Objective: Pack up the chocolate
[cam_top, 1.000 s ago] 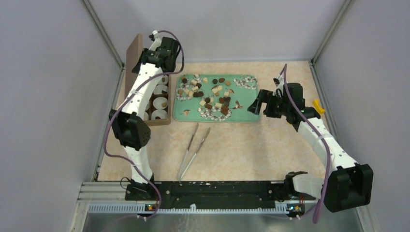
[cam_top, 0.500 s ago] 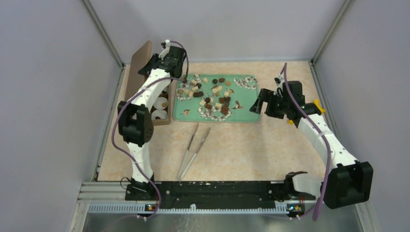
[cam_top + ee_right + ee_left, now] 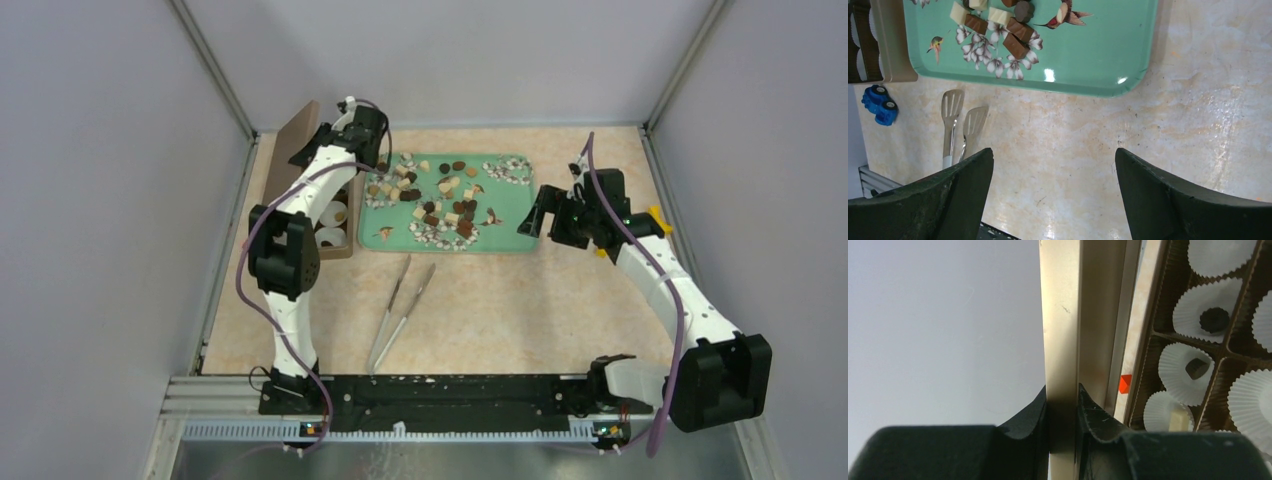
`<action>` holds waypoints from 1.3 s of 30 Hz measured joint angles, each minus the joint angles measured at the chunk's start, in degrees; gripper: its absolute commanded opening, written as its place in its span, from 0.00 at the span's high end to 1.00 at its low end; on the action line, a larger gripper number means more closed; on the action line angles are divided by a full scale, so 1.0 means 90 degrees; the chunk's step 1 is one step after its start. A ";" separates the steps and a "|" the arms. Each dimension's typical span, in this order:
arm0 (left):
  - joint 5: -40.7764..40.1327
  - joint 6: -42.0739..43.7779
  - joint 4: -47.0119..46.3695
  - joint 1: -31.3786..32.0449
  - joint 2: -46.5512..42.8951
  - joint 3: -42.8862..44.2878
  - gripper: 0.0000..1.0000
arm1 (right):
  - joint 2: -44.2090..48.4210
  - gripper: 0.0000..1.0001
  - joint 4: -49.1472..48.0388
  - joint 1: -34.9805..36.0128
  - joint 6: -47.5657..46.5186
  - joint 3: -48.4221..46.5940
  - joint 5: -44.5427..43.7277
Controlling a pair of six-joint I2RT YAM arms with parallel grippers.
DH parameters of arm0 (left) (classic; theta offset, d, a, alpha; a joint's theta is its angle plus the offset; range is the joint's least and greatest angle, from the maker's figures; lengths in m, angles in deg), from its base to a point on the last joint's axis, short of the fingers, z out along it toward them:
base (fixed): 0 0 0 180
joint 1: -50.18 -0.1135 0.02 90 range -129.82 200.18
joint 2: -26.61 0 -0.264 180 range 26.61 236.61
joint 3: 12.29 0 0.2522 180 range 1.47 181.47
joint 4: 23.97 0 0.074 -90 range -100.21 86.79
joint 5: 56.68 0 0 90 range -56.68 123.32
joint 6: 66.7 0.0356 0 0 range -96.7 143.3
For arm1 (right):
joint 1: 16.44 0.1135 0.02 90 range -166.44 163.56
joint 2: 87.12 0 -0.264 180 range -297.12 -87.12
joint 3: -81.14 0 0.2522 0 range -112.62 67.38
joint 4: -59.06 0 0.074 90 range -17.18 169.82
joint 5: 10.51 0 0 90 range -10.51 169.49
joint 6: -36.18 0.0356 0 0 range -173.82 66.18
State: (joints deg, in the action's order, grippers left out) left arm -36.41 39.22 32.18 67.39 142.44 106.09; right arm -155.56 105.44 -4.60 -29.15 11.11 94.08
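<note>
My left gripper needs to go on lowering the lid until it covers the box (image 3: 333, 215), because my fingers pinch the lid's edge (image 3: 1062, 315) and the chocolate sits low in its cups.
Many small chocolate pieces (image 3: 440, 195), dark, tan and cream, lie on a green tray (image 3: 512, 243); some show in the right wrist view (image 3: 1015, 37). A brown box (image 3: 337, 247) with white paper cups (image 3: 1198, 310) stands left of the tray. A few cups hold chocolate: a dark round (image 3: 1214, 320), a dark piece (image 3: 1197, 368) and a cream square (image 3: 1178, 421). My left gripper (image 3: 345, 125) is shut on the edge of the box lid (image 3: 1063, 340), which stands raised and tilted over the box's far-left side (image 3: 298, 138). My right gripper (image 3: 535, 212) is open and empty above the table, right of the tray (image 3: 1054, 152).
Metal tongs (image 3: 400, 310) lie on the table in front of the tray, also in the right wrist view (image 3: 950, 125). A yellow block (image 3: 657, 218) sits behind my right arm. A blue toy car (image 3: 879, 104) lies near the box. A small orange bit (image 3: 1125, 383) lies beside the box.
My left gripper has moved down with the lid, swinging the lid from the far left toward the box. The right arm has barely moved.
</note>
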 measured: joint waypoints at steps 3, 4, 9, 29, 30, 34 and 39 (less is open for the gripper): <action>0.0107 -0.0454 0.0461 0.0000 0.0221 0.0041 1.00 | -0.0007 0.11 0.0002 0.0000 -0.0002 0.0000 0.0002; 0.0141 -0.0597 0.0622 0.0000 0.0323 0.0058 1.00 | -0.0012 0.11 0.0002 0.0000 -0.0002 0.0000 0.0002; 0.0160 -0.1146 0.1280 -0.0022 0.0682 0.0163 1.00 | -0.0053 0.11 0.0005 0.0000 -0.0002 0.0002 0.0002; -0.0080 -0.1370 0.1348 0.0092 0.1161 0.0590 1.00 | 0.0007 0.12 -0.0090 0.0000 0.0102 0.0301 0.0053; -0.0107 -0.1355 0.1299 0.0121 0.1217 0.0590 1.00 | 0.0022 0.12 -0.0107 0.0000 0.0107 0.0335 0.0053; -0.0221 -0.1290 0.1178 0.0260 0.1416 0.0590 1.00 | 0.0053 0.12 -0.0158 0.0000 0.0109 0.0367 0.0053; -0.0294 -0.1287 0.1129 0.0454 0.1625 0.0597 0.98 | 0.0063 0.12 -0.0228 0.0000 0.0124 0.0389 0.0066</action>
State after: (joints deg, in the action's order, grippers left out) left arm -39.06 27.64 42.34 71.48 157.06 111.47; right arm -154.99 103.39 -4.60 -28.04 14.60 94.67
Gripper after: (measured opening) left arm 0.247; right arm 0.884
